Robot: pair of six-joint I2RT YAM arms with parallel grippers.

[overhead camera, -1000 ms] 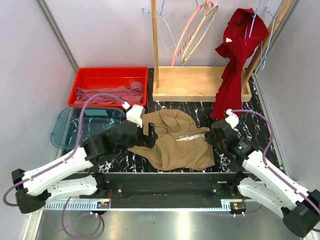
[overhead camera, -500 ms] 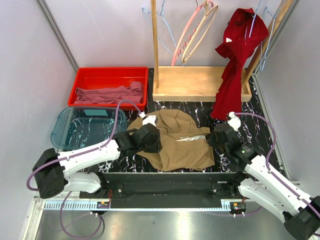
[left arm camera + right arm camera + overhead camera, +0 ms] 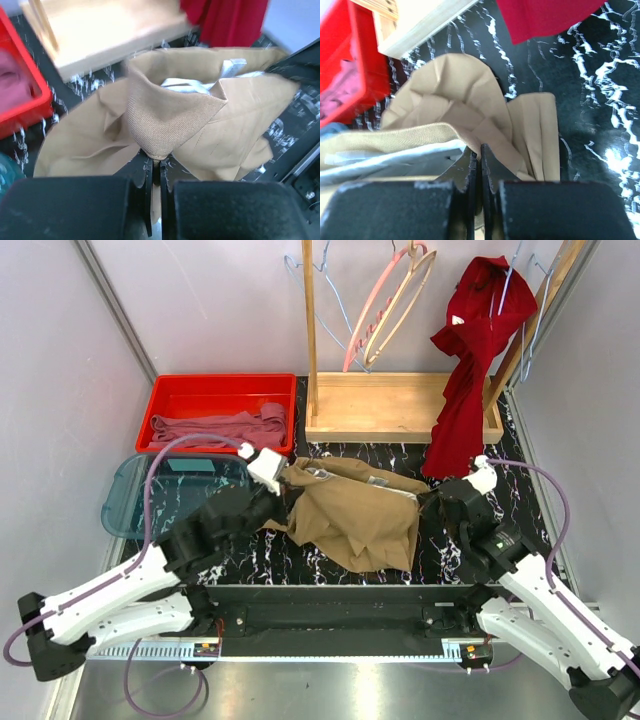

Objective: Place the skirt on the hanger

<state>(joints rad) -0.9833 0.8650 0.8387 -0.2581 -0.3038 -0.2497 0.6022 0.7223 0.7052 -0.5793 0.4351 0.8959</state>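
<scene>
Both my grippers hold the skirt's waist (image 3: 365,483) while the hanger (image 3: 338,302) hangs on the rack. Next, I put the skirt down before my right gripper goes for the hanger.
The tan skirt (image 3: 355,520) hangs stretched between my two grippers just above the black marble table (image 3: 450,560), with its pale lining showing along the top edge. My left gripper (image 3: 284,488) is shut on the skirt's left end; in the left wrist view the cloth (image 3: 170,115) is pinched to a point between the fingertips of that gripper (image 3: 155,162). My right gripper (image 3: 430,502) is shut on the right end, with a fold of the skirt (image 3: 455,110) clamped in it (image 3: 480,147). A light-blue wire hanger (image 3: 338,308) hangs on the wooden rack at the back.
A red bin (image 3: 165,400) holding mauve cloth (image 3: 220,427) sits at the back left, with a clear teal container (image 3: 130,495) in front of it. The wooden rack base (image 3: 390,405) is empty, with pink and wooden hangers (image 3: 385,305) hanging above it. A dark red garment (image 3: 475,350) hangs at the right.
My left gripper closed on the skirt's left end and pulled back to the left. The skirt rose off the table and now spans between both grippers. The right gripper shifted slightly right.
</scene>
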